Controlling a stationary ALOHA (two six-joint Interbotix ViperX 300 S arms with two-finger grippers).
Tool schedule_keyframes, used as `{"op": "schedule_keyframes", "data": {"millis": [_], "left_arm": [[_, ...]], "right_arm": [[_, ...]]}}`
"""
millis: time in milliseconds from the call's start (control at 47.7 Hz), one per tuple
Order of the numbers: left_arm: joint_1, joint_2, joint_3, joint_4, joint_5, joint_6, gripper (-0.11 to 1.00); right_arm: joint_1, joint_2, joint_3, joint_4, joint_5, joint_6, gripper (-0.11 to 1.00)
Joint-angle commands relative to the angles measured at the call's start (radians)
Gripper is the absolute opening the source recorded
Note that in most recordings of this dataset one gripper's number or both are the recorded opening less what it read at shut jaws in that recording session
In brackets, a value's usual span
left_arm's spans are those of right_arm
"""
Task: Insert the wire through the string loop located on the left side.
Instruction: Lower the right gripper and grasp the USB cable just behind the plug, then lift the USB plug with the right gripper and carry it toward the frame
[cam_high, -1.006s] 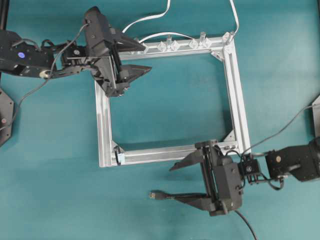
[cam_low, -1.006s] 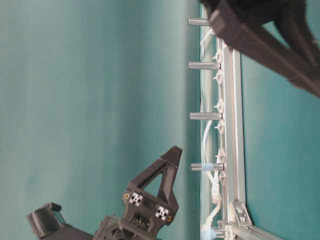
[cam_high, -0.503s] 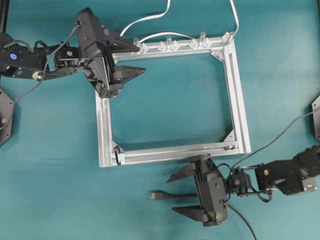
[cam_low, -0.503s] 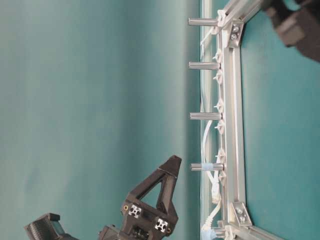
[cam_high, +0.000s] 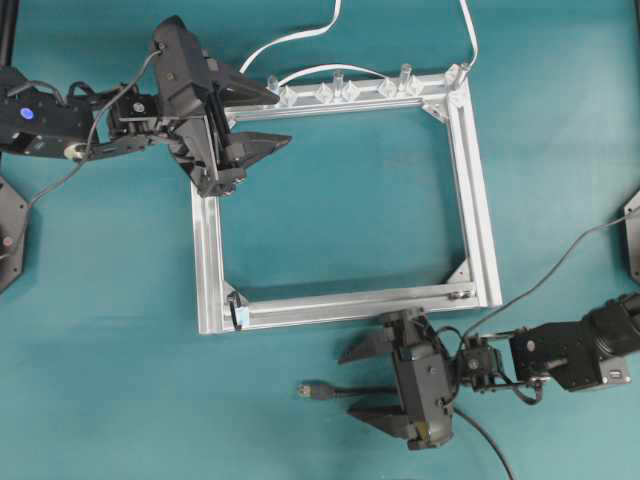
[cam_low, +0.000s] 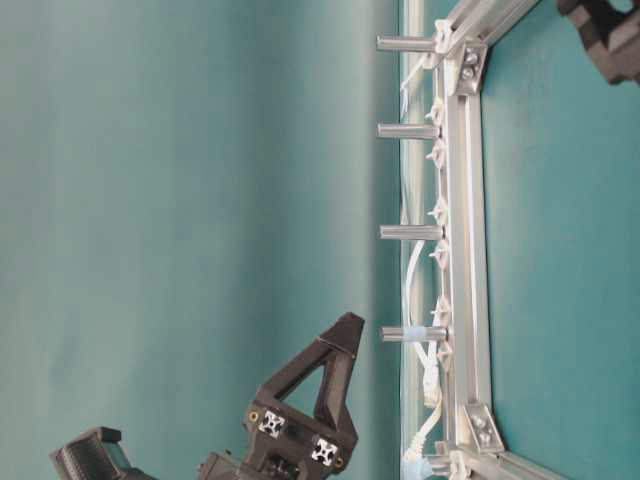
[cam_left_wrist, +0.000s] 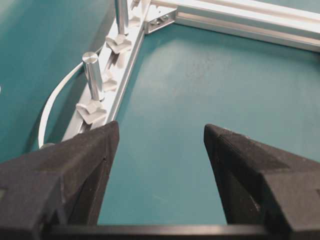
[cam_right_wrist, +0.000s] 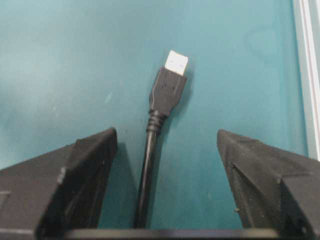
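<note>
The plug's thick ribbed neck (cam_right_wrist: 156, 121) is close to the ends of the right gripper's fingers, so the plug will stay straight rather than droop when the robot lifts the wire.
The wire lies on the teal table below the silver frame (cam_high: 478, 200), its black plug (cam_high: 315, 391) with a metal tip pointing left. My right gripper (cam_high: 350, 383) is open and straddles the wire; in the right wrist view the cable (cam_right_wrist: 147, 180) runs between the jaws, nearer the left one and not gripped, with the plug (cam_right_wrist: 169, 87) just past the fingertips of that gripper (cam_right_wrist: 166, 134). The string loop (cam_high: 237, 310) sits at the frame's lower left corner. My left gripper (cam_high: 278, 118) hovers open and empty over the frame's upper left corner (cam_left_wrist: 161, 127).
A white cable (cam_high: 300, 38) curves behind the frame's top rail, where several clear clips (cam_high: 340, 90) and upright metal posts (cam_low: 410, 232) stand. Seen from table level, the left gripper's finger (cam_low: 320, 380) hangs above the table, beside the posts.
My right gripper has moved left and away from the frame's lower rail to straddle the wire, and its jaws have narrowed a little. The left gripper shifted slightly left.
</note>
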Motion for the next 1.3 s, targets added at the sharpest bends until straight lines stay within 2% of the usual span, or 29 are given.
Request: {"op": "schedule_keyframes", "data": {"millis": [0, 629, 712, 859, 943, 1278], "left_arm": [[-0.003, -0.021, -0.009, 0.002, -0.005, 0.005, 0.7], [-0.003, -0.021, -0.006, 0.003, -0.005, 0.005, 0.7], [-0.003, -0.021, -0.003, 0.003, -0.005, 0.005, 0.7], [-0.003, -0.021, -0.003, 0.002, -0.005, 0.005, 0.7], [-0.003, -0.021, -0.003, 0.003, -0.005, 0.005, 0.7], [-0.003, -0.021, -0.003, 0.003, -0.002, 0.005, 0.7]], "right_arm": [[0.005, -0.012, -0.005, 0.003, 0.015, -0.002, 0.82], [0.005, 0.025, -0.049, 0.008, 0.086, -0.008, 0.8], [0.006, 0.025, -0.043, 0.006, 0.087, -0.015, 0.68], [0.012, 0.025, -0.038, 0.006, 0.097, -0.021, 0.27], [0.015, 0.025, -0.041, 0.006, 0.123, -0.021, 0.11], [0.015, 0.023, -0.051, 0.012, 0.175, -0.02, 0.1]]}}
